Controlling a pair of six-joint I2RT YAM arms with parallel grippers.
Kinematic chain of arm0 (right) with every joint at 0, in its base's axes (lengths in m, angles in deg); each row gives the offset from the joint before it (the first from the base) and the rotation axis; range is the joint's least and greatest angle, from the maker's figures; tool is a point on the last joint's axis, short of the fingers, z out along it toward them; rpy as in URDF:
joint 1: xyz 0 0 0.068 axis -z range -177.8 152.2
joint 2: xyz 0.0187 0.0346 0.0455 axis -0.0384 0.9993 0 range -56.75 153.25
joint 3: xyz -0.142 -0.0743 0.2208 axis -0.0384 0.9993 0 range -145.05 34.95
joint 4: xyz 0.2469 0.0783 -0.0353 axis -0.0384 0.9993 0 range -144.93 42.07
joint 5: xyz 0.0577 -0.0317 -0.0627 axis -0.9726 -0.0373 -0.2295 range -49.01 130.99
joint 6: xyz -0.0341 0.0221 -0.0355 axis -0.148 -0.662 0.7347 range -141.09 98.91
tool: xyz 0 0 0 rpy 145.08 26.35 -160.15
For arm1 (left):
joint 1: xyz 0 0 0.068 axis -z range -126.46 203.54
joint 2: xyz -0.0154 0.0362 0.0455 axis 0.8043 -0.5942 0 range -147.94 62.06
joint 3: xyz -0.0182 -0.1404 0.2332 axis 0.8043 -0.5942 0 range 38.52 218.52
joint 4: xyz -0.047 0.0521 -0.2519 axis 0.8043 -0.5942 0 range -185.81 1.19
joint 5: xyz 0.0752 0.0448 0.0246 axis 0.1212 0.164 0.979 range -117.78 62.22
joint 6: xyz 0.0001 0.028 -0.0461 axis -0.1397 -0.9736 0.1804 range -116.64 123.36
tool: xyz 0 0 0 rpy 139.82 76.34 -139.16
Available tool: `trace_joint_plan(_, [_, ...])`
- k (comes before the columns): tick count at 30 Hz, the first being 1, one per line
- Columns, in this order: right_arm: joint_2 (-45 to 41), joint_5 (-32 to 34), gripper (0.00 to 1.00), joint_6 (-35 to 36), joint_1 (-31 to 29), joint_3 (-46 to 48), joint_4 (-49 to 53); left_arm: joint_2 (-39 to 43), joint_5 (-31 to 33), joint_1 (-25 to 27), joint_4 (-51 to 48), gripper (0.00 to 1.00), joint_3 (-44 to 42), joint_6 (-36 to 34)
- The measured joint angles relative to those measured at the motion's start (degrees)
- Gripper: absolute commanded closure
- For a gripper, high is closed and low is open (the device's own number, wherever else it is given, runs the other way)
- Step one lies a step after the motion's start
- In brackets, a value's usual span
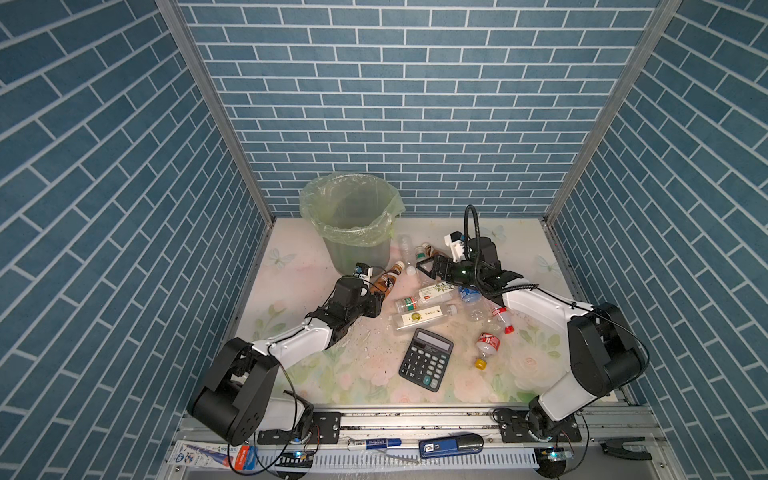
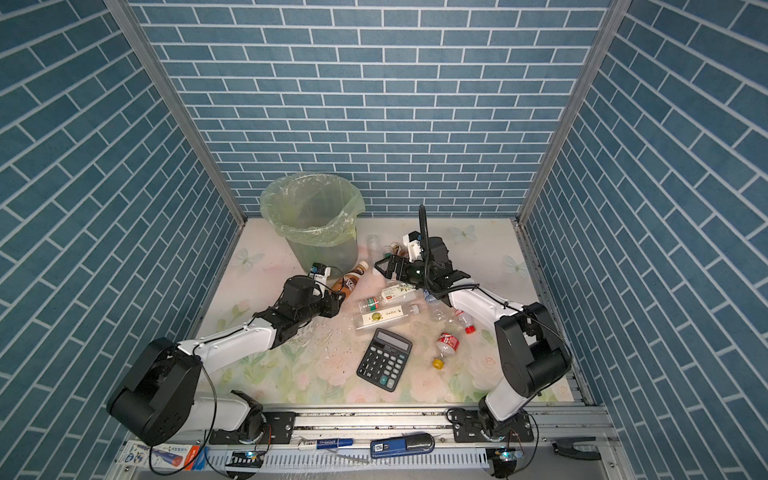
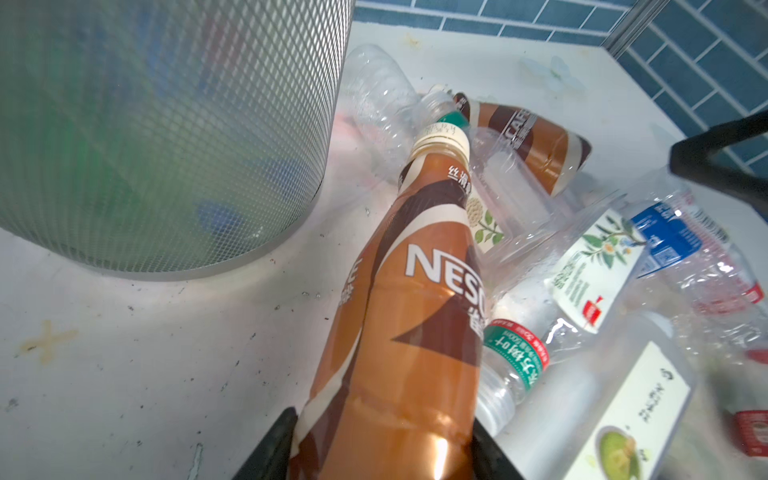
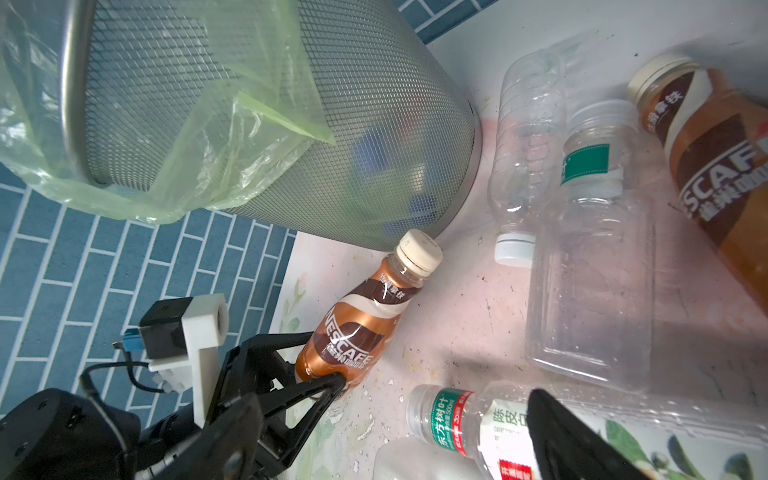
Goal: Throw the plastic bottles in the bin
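Next, I grab the cap end point(image 2: 362, 266) with my right gripper for throwing, as my left gripper holds the brown Nescafe bottle's lower body point(image 2: 345, 287), cap facing the bin's bottom.
My left gripper point(image 1: 375, 304) is shut on the lower body of a brown Nescafe bottle point(image 1: 388, 279). Its black fingers point(image 3: 272, 451) press both sides of that bottle point(image 3: 399, 332), whose cream cap points past the right side of the bin point(image 1: 357, 253). The bin point(image 3: 166, 145) is grey mesh with a pale green bag over its rim. My right gripper point(image 1: 425, 268) stands open above a heap of plastic bottles, holding nothing. Below it lie a green-labelled clear bottle point(image 4: 449, 415), a bare clear bottle point(image 4: 528, 137) and a second brown bottle point(image 4: 715, 158).
A black calculator point(image 1: 426, 359) lies in front of the heap. To the right are a red-labelled bottle with a yellow cap point(image 1: 487, 344) and a red-capped one point(image 1: 500, 318). Blue brick walls close three sides. Pens and a blue tool point(image 1: 451, 445) lie on the front rail.
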Motion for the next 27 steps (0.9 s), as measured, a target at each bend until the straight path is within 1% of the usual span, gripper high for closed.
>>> trace_joint_plan(4, [0.0,0.0,0.06,-1.9,0.0,0.0,-1.0,0.5,-0.4,1.5,-0.4,0.54,2.0,1.2])
trace_joint_plan(12, [0.4,0.0,0.09,-4.8,0.0,-0.1,-2.6,0.4,-0.5,5.6,-0.7,0.54,6.1,2.5])
trace_joint_plan(16, [2.4,-0.1,0.14,-6.7,0.0,-0.2,-4.7,0.2,-0.5,7.5,-0.6,0.54,8.1,2.8])
trace_joint_plan(20, [5.4,-0.6,0.21,-9.8,0.0,-0.9,-8.0,-0.6,0.0,9.5,-1.6,0.54,8.7,3.0])
trace_joint_plan(22, [6.9,-0.7,0.26,-11.0,0.0,-1.8,-9.1,-1.0,-0.1,10.4,-1.9,0.54,9.4,3.0])
trace_joint_plan(25, [8.2,-0.9,0.34,-12.6,0.0,-3.2,-10.7,-1.2,0.2,11.5,-2.4,0.54,10.5,3.0])
trace_joint_plan(27, [8.8,-1.2,0.43,-13.7,0.0,-4.4,-11.8,-1.2,0.4,11.8,-2.3,0.54,10.7,3.0])
